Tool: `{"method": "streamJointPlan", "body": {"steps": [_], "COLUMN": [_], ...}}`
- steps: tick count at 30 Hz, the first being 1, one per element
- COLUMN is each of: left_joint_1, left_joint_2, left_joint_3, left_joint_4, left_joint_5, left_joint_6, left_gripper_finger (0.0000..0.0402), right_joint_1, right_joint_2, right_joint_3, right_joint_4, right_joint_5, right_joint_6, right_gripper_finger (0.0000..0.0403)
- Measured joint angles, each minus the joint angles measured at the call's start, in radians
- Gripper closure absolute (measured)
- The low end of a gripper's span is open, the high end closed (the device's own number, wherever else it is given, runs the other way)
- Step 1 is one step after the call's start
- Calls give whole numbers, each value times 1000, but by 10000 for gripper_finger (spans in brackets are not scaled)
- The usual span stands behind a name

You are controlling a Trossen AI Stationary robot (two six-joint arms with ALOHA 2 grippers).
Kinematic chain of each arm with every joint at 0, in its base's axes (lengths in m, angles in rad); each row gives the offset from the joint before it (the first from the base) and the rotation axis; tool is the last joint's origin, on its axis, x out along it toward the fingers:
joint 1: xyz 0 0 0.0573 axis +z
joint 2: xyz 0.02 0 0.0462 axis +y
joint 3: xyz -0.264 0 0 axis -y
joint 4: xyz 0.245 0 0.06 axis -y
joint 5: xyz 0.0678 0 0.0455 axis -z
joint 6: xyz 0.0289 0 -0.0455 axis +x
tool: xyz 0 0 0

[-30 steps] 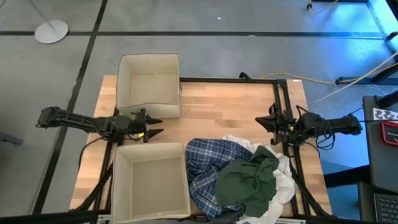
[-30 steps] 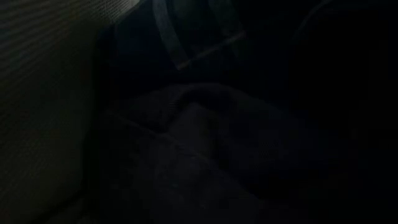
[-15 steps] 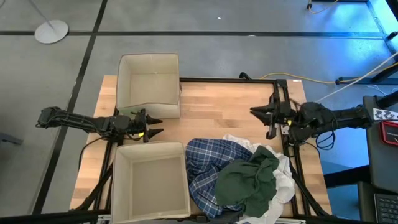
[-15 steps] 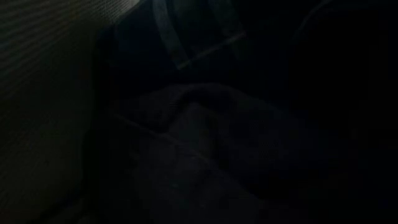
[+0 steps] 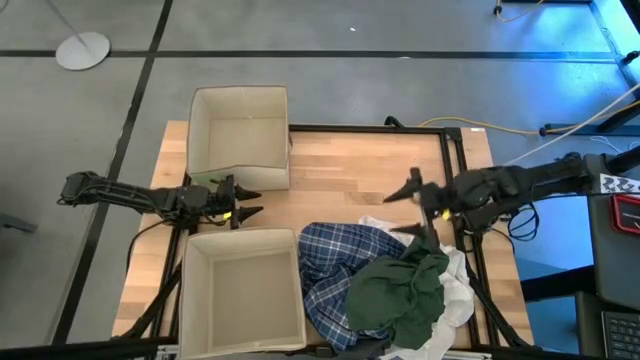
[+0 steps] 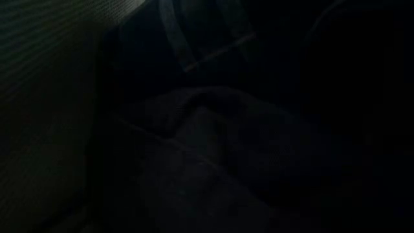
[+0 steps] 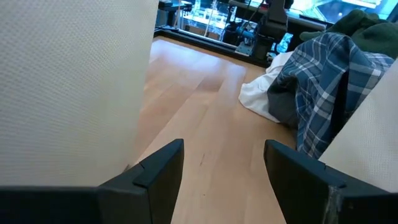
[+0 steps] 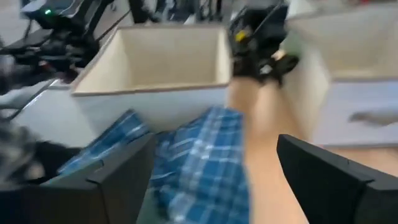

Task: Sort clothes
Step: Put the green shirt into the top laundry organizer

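I expect the dark green garment [image 5: 402, 294] to come free and show more of the plaid shirt when I lift it, because the plaid goes in under its loose edge [image 5: 350, 297].
The clothes lie in a heap at the table's near right: a dark green garment [image 5: 398, 292] on top, a blue-and-white plaid shirt [image 5: 335, 268] to its left, white pieces [image 5: 452, 290] at the right and far edges. A dark grey piece [image 7: 283, 106] shows under the plaid. My right gripper [image 5: 411, 208] is open above the heap's far edge, touching nothing. My left gripper [image 5: 248, 203] is open between the two beige boxes, touching nothing.
One beige fabric box [image 5: 240, 100] stands at the far left, another [image 5: 243, 330] at the near left beside the heap. Bare wood [image 5: 355, 180] lies between the boxes and my right gripper. A black frame rail [image 5: 460, 175] runs along the table's right side.
My right gripper has swung from the table's right side toward its left and near edge, coming over the far edge of the clothes heap, its fingers now open. The clothes have kept still.
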Motion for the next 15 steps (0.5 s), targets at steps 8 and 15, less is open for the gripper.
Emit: {"method": "streamJointPlan", "body": {"steps": [8,15], "left_joint_1": [0,0], "left_joint_2": [0,0], "left_joint_3": [0,0], "left_joint_4": [0,-6], "left_joint_5": [-5,-7], "left_joint_6": [-12,-31], "left_gripper_finger": [188,188], "right_joint_1": [183,262], "right_joint_2": [148,226], "right_joint_3": [99,105], "right_joint_4": [-81,-111], "right_joint_5": [66,71], "right_joint_6": [193,388], "right_gripper_finger": [70,72]}}
